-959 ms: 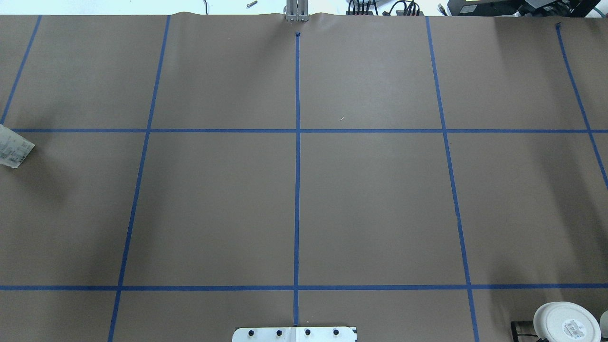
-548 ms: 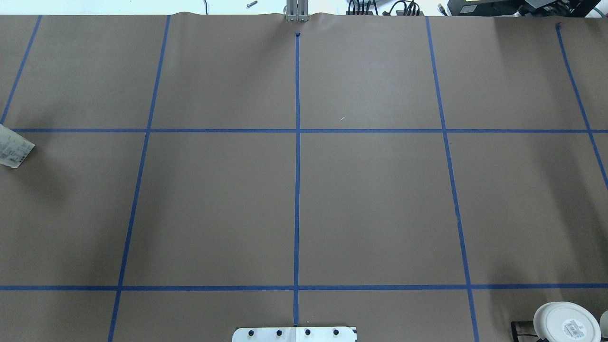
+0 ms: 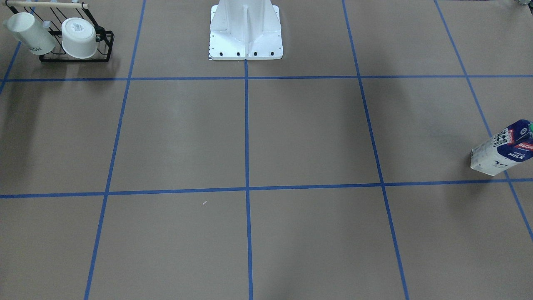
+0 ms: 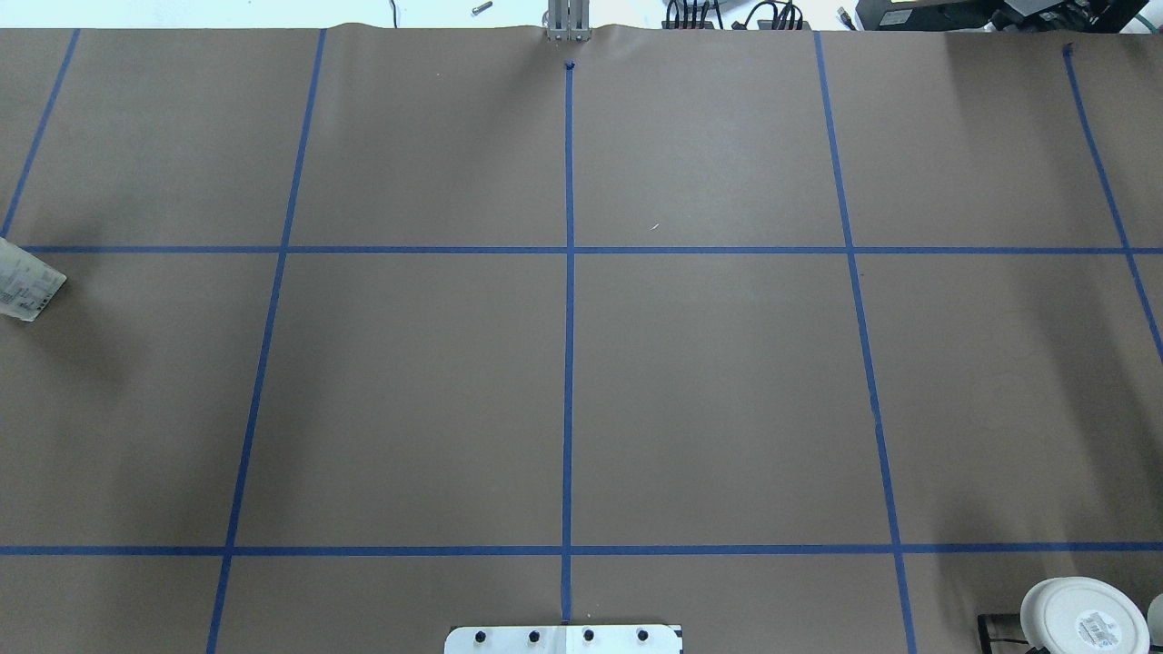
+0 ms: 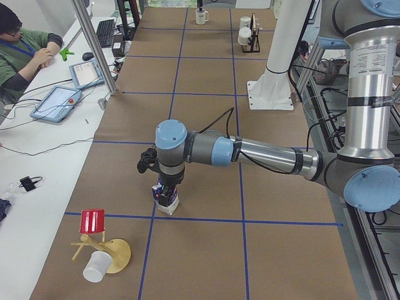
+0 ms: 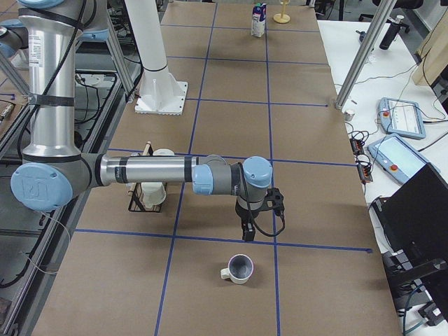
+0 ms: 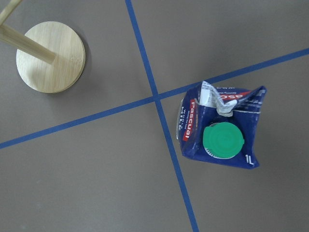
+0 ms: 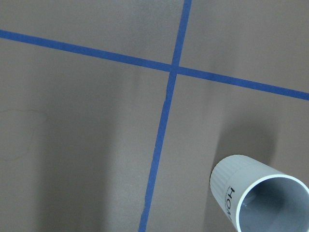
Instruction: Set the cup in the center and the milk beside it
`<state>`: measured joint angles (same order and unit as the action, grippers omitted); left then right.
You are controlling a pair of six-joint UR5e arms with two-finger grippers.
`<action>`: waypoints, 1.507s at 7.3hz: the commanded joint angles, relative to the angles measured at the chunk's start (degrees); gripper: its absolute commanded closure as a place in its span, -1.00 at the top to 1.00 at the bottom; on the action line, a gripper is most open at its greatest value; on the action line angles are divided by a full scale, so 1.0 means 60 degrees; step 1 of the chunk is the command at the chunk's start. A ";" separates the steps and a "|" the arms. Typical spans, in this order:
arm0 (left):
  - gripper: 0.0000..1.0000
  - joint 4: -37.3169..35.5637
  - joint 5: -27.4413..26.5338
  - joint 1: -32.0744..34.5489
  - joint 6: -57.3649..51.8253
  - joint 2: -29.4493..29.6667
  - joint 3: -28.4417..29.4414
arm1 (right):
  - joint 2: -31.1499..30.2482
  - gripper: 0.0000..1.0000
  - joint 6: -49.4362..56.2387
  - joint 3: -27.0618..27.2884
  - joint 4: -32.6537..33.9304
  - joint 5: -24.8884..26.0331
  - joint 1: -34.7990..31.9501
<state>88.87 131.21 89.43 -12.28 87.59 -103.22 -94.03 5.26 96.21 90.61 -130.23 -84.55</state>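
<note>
I should shift and turn my right gripper over the rim's edge [image 8: 237,215] before gripping the cup's side, as the cup stands to one side of the gripper's line.
The milk carton [image 3: 501,148] stands upright far out on the robot's left, on a tape crossing; it shows at the overhead view's left edge [image 4: 27,289] and, from above, in the left wrist view [image 7: 219,128]. My left gripper [image 5: 166,183] hangs right over the carton [image 5: 166,199]; I cannot tell if it is open. The cup [image 6: 239,268] stands far out on the robot's right, also at the right wrist view's bottom right [image 8: 256,198]. My right gripper [image 6: 246,233] hangs just short of it; its state is unclear. The center [image 4: 636,363] is bare.
A black rack [image 3: 77,56] with two white cups stands near the robot's right side; its wider cup [image 4: 1081,618] shows overhead. A wooden stand [image 5: 103,247] with a red cup is beyond the carton. The robot base [image 3: 245,33] is at the near edge. An operator [image 5: 19,56] sits alongside.
</note>
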 commanded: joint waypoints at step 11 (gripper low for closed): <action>0.98 0.2370 -0.0027 0.0006 0.0054 -0.0024 0.0065 | -0.0454 1.00 -0.0012 -0.1739 -0.3515 0.0846 0.0264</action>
<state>103.03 131.04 89.47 -11.95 87.37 -102.64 -95.54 5.18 86.14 69.55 -125.25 -83.02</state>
